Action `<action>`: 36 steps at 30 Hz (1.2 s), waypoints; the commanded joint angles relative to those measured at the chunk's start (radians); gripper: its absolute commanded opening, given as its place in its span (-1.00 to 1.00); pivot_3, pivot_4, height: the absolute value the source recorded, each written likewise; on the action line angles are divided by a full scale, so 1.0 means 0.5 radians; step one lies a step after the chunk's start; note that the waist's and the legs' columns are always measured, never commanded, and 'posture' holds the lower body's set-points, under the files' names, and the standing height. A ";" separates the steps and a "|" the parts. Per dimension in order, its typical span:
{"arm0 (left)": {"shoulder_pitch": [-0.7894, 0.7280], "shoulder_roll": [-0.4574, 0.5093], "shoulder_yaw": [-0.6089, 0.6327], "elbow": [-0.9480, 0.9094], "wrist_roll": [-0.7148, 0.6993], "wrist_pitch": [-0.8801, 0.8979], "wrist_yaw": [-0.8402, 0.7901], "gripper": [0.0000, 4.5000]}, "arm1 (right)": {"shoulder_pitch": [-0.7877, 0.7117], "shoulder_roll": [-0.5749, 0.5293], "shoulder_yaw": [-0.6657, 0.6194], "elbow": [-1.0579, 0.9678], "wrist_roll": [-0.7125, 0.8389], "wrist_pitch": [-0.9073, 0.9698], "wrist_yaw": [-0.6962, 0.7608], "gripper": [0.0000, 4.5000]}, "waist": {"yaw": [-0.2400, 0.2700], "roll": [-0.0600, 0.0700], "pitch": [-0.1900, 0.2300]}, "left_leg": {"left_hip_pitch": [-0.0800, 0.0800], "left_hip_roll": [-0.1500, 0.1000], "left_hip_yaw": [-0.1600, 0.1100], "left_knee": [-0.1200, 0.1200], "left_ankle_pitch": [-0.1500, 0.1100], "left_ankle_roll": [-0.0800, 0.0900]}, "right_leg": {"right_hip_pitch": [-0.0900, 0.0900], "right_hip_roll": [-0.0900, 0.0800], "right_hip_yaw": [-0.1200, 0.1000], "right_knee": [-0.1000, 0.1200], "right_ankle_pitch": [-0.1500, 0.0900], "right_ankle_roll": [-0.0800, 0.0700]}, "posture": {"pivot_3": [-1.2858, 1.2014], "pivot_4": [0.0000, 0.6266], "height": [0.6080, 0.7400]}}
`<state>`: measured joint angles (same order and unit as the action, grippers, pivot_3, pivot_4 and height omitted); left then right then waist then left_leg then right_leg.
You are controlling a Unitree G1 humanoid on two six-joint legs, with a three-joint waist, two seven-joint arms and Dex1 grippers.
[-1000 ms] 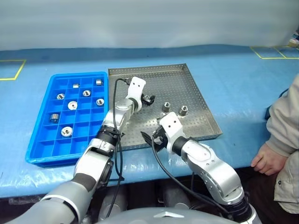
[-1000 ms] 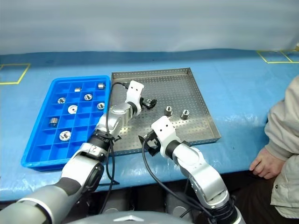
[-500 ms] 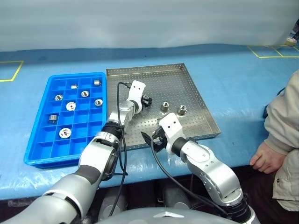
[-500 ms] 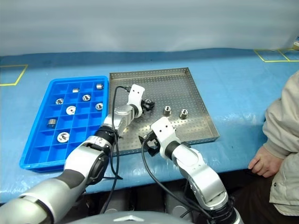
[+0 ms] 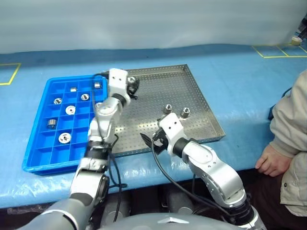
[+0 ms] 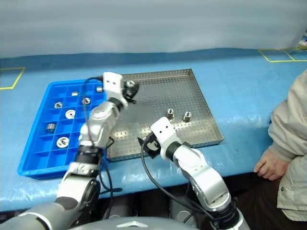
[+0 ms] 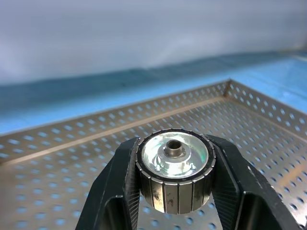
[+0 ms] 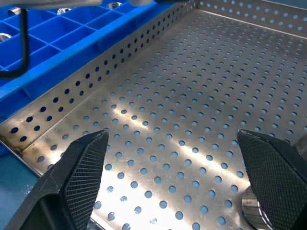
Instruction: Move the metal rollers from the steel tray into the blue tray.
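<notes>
My left gripper should keep going to the blue tray's near outer corner compartment (image 5: 41,156) and let go of the roller there, since it has the metal roller upright (image 7: 175,167) in its fingers and that compartment is empty.
My left gripper (image 5: 130,86) is shut on one metal roller (image 7: 175,170), a ribbed silver ring with a central hole. It holds the roller in the air over the steel tray (image 5: 192,96), near that tray's far left corner and beside the blue tray (image 5: 33,143). Two more rollers (image 5: 168,109) (image 5: 185,112) stand on the perforated floor toward the steel tray's right side. Several rollers (image 5: 70,109) lie in separate compartments of the blue tray. My right gripper (image 5: 148,141) hangs open and empty over the steel tray's near edge.
A person sits at the right end of the table, with a hand (image 5: 271,163) on the blue table cover and a beige sleeve (image 5: 290,124) above it. A black cable (image 8: 19,52) crosses over the blue tray's near side.
My left gripper shut on a roller in the steel tray, then lifted it up and to the left, toward the blue tray. The right arm stayed put.
</notes>
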<state>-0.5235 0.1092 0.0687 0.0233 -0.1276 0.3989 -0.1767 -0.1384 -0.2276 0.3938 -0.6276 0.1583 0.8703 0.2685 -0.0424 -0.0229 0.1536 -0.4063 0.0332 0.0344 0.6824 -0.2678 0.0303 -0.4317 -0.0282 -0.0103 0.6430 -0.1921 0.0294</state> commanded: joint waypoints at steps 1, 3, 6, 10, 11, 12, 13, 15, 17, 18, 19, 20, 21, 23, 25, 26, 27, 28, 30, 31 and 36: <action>0.235 0.071 0.098 -0.702 0.029 0.223 0.140 -0.24 | -0.096 0.011 0.055 0.007 0.039 -0.070 0.100 1.00 | 0.016 0.000 0.000 | 0.000 0.000 0.000 0.001 0.000 0.000 | 0.000 0.000 0.000 0.000 0.000 0.000 | 0.07 -0.52 1.00; 0.414 0.106 0.156 -0.989 0.077 0.365 0.225 -0.24 | -0.161 0.011 0.089 0.056 0.064 -0.106 0.180 1.00 | 0.047 0.000 0.000 | 0.002 0.000 0.000 0.001 0.000 0.000 | 0.003 0.000 -0.001 0.000 0.000 0.000 | 0.10 -0.52 1.00; 0.655 0.124 0.230 -1.320 0.121 0.538 0.318 -0.24 | -0.258 0.022 0.124 0.144 0.119 -0.170 0.317 1.00 | 0.092 -0.001 0.000 | 0.006 -0.001 -0.001 0.001 0.000 0.000 | 0.007 -0.001 -0.002 0.000 -0.004 0.006 | 0.16 -0.52 1.00; 0.931 0.087 0.360 -1.568 0.190 0.662 0.443 -0.24 | -0.391 0.024 0.205 0.281 0.127 -0.261 0.462 1.00 | 0.159 -0.001 0.000 | 0.009 -0.002 -0.002 0.002 0.001 -0.001 | 0.010 -0.001 -0.002 0.001 -0.012 -0.001 | 0.22 -0.52 1.00; 0.993 0.080 0.390 -1.605 0.221 0.677 0.475 -0.24 | -0.417 0.030 0.221 0.308 0.130 -0.279 0.490 1.00 | 0.171 -0.001 0.000 | 0.010 -0.002 -0.002 0.002 0.001 -0.001 | 0.010 -0.001 -0.003 0.001 -0.013 -0.002 | 0.22 -0.52 1.00; 1.047 0.076 0.414 -1.639 0.243 0.689 0.497 -0.24 | -0.437 0.035 0.236 0.329 0.131 -0.296 0.513 1.00 | 0.182 -0.001 0.000 | 0.011 -0.002 -0.002 0.002 0.001 -0.001 | 0.011 -0.001 -0.003 0.002 -0.013 -0.002 | 0.24 -0.52 1.00; 1.094 0.047 0.455 -1.677 0.239 0.710 0.523 -0.24 | -0.456 0.043 0.251 0.349 0.131 -0.311 0.535 1.00 | 0.194 -0.001 0.000 | 0.011 -0.002 -0.003 0.002 0.001 -0.001 | 0.011 -0.001 -0.003 0.002 -0.013 -0.003 | 0.25 -0.52 1.00; 1.166 0.005 0.515 -1.732 0.243 0.728 0.559 -0.24 | -0.476 0.058 0.267 0.375 0.137 -0.331 0.566 1.00 | 0.223 -0.001 0.000 | 0.010 -0.002 -0.004 0.001 0.001 -0.001 | 0.011 -0.001 -0.004 0.002 -0.014 -0.003 | 0.28 -0.52 1.00; 1.250 -0.019 0.569 -1.751 0.261 0.718 0.576 -0.24 | -0.486 0.071 0.286 0.395 0.137 -0.344 0.592 1.00 | 0.250 -0.001 0.000 | 0.010 -0.002 -0.004 0.001 0.001 -0.001 | 0.010 -0.001 -0.005 0.001 -0.014 -0.004 | 0.28 -0.52 1.00; 1.300 -0.027 0.597 -1.743 0.274 0.709 0.586 -0.24 | -0.489 0.076 0.299 0.403 0.135 -0.349 0.603 1.00 | 0.261 -0.001 0.000 | 0.010 -0.002 -0.004 0.001 0.001 -0.001 | 0.010 -0.001 -0.005 0.001 -0.014 -0.004 | 0.30 -0.52 1.00; 1.335 -0.038 0.619 -1.734 0.277 0.701 0.590 -0.24 | -0.491 0.080 0.308 0.408 0.134 -0.351 0.613 1.00 | 0.273 -0.001 0.000 | 0.010 -0.002 -0.005 0.001 0.001 -0.001 | 0.010 -0.001 -0.006 0.001 -0.014 -0.005 | 0.30 -0.52 1.00; 1.356 -0.052 0.636 -1.726 0.266 0.695 0.589 -0.24 | -0.491 0.085 0.314 0.412 0.133 -0.353 0.621 1.00 | 0.281 -0.001 0.000 | 0.010 -0.002 -0.005 0.001 0.001 -0.001 | 0.010 -0.001 -0.006 0.001 -0.015 -0.005 | 0.31 -0.52 1.00; 1.385 -0.063 0.637 -1.710 0.260 0.687 0.583 -0.24 | -0.490 0.087 0.323 0.413 0.131 -0.354 0.630 1.00 | 0.291 -0.001 0.000 | 0.010 -0.001 -0.005 0.001 0.001 -0.001 | 0.010 -0.001 -0.006 0.001 -0.015 -0.005 | 0.31 -0.52 1.00; 1.407 -0.105 0.652 -1.673 0.207 0.674 0.558 -0.24 | -0.489 0.085 0.341 0.413 0.125 -0.356 0.642 1.00 | 0.311 -0.001 0.000 | 0.009 -0.002 -0.006 0.001 0.001 -0.001 | 0.010 -0.003 -0.008 0.000 -0.016 -0.006 | 0.31 -0.52 1.00; 1.416 -0.120 0.644 -1.638 0.187 0.665 0.541 -0.24 | -0.483 0.083 0.349 0.410 0.119 -0.356 0.645 1.00 | 0.327 -0.001 0.000 | 0.009 -0.002 -0.006 0.001 0.001 -0.002 | 0.009 -0.003 -0.009 0.000 -0.016 -0.006 | 0.31 -0.52 1.00; 1.416 -0.128 0.639 -1.626 0.180 0.663 0.538 -0.24 | -0.479 0.083 0.351 0.407 0.117 -0.354 0.644 1.00 | 0.332 -0.001 0.000 | 0.009 -0.002 -0.006 0.001 0.001 -0.002 | 0.009 -0.003 -0.009 0.000 -0.016 -0.006 | 0.30 -0.52 1.00; 1.421 -0.134 0.633 -1.605 0.172 0.659 0.529 -0.24 | -0.473 0.082 0.352 0.402 0.115 -0.351 0.640 1.00 | 0.335 -0.001 0.000 | 0.009 -0.002 -0.006 0.001 0.001 -0.002 | 0.009 -0.003 -0.009 0.000 -0.016 -0.006 | 0.30 -0.52 1.00; 1.428 -0.145 0.630 -1.579 0.160 0.650 0.520 -0.24 | -0.466 0.082 0.352 0.397 0.113 -0.347 0.635 1.00 | 0.337 -0.001 0.000 | 0.009 -0.002 -0.006 0.001 0.001 -0.002 | 0.009 -0.003 -0.009 0.000 -0.016 -0.006 | 0.30 -0.52 1.00; 1.443 -0.170 0.631 -1.528 0.139 0.632 0.516 -0.24 | -0.450 0.081 0.354 0.387 0.106 -0.339 0.620 1.00 | 0.336 -0.001 0.000 | 0.008 -0.002 -0.006 0.000 0.000 -0.002 | 0.008 -0.003 -0.009 0.000 -0.017 -0.007 | 0.28 -0.52 1.00; 1.455 -0.169 0.620 -1.510 0.142 0.628 0.514 -0.24 | -0.441 0.077 0.357 0.382 0.099 -0.338 0.612 1.00 | 0.335 -0.001 0.000 | 0.007 -0.002 -0.006 0.000 0.000 -0.002 | 0.007 -0.003 -0.009 0.000 -0.017 -0.007 | 0.27 -0.52 1.00; 1.457 -0.181 0.629 -1.498 0.146 0.644 0.546 -0.08 | -0.397 0.072 0.351 0.349 0.089 -0.321 0.577 1.00 | 0.331 -0.001 0.000 | 0.003 -0.001 -0.007 0.000 0.000 -0.002 | 0.005 -0.003 -0.011 0.000 -0.018 -0.009 | 0.25 -0.52 1.00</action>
<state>0.2100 0.0202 0.3780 -0.7032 -0.0514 0.7362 0.0890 -0.3352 -0.1963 0.5759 -0.4058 0.2019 0.7217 0.5638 0.1231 -0.0233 0.1536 -0.4048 0.0327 0.0309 0.6824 -0.2678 0.0291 -0.4294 -0.0296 -0.0157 0.6428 -0.2009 0.0250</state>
